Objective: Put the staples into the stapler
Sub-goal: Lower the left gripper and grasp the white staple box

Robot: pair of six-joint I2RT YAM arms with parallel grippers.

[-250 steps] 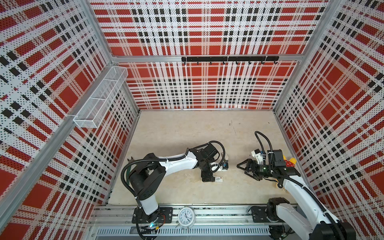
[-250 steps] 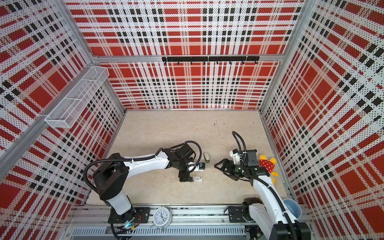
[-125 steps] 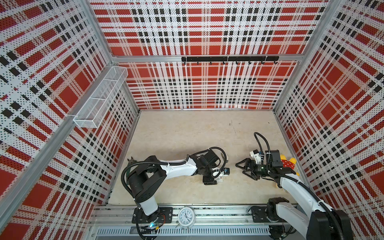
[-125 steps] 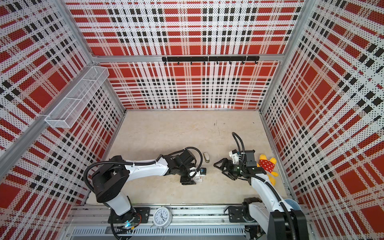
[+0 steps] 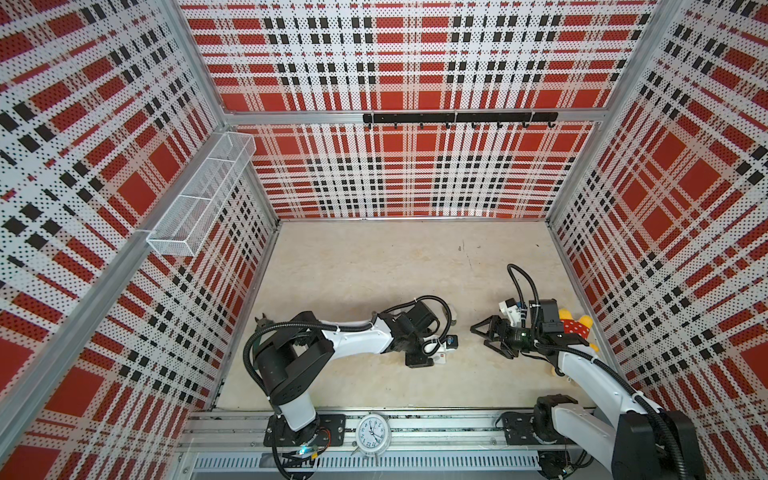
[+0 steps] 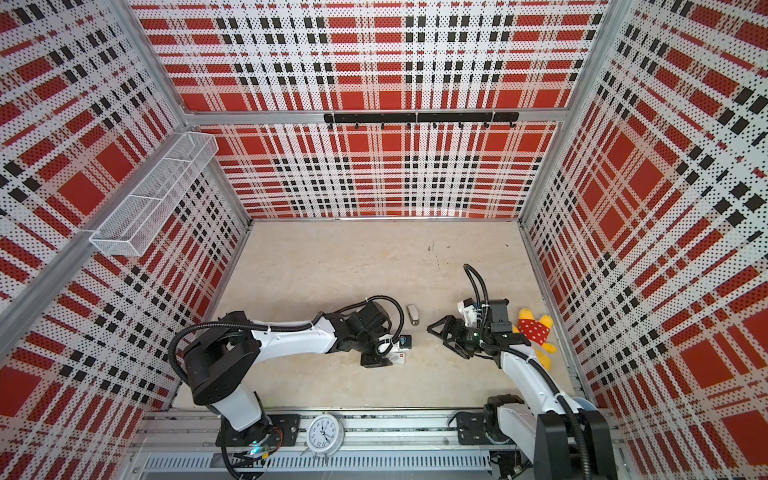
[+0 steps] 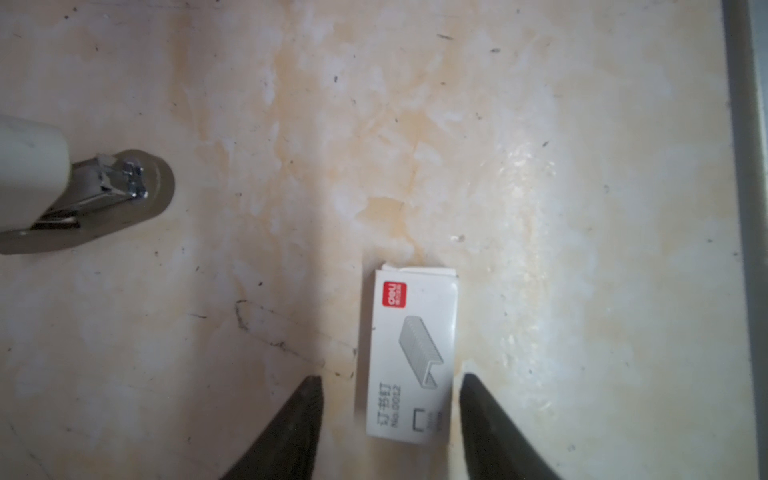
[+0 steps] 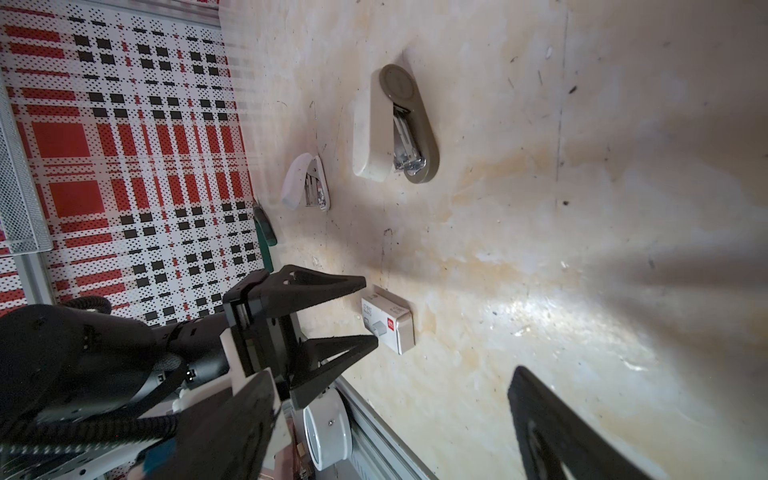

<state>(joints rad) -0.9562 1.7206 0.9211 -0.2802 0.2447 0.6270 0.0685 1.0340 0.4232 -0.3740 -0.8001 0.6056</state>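
The white box is lying loose with its flap end toward my right gripper, so its other end should be clamped by my left gripper before my right gripper opens the box.
No staples show. A white printed box with a red mark lies flat on the floor, and it also appears in the right wrist view and in a top view. My left gripper is low over it, open, with one finger on each long side of the box and a small gap at each. The beige stapler lies closed farther back, apart from both grippers, and shows in a top view. My right gripper hovers open and empty to the right of the box.
A smaller white stapler lies near the left wall, behind my left arm. A yellow plush toy in red dotted cloth sits by the right wall. A white clock stands on the front rail. A wire basket hangs on the left wall.
My left gripper has dropped down around the white box and its jaws have narrowed. My right gripper has shifted a little to the left and stayed wide.
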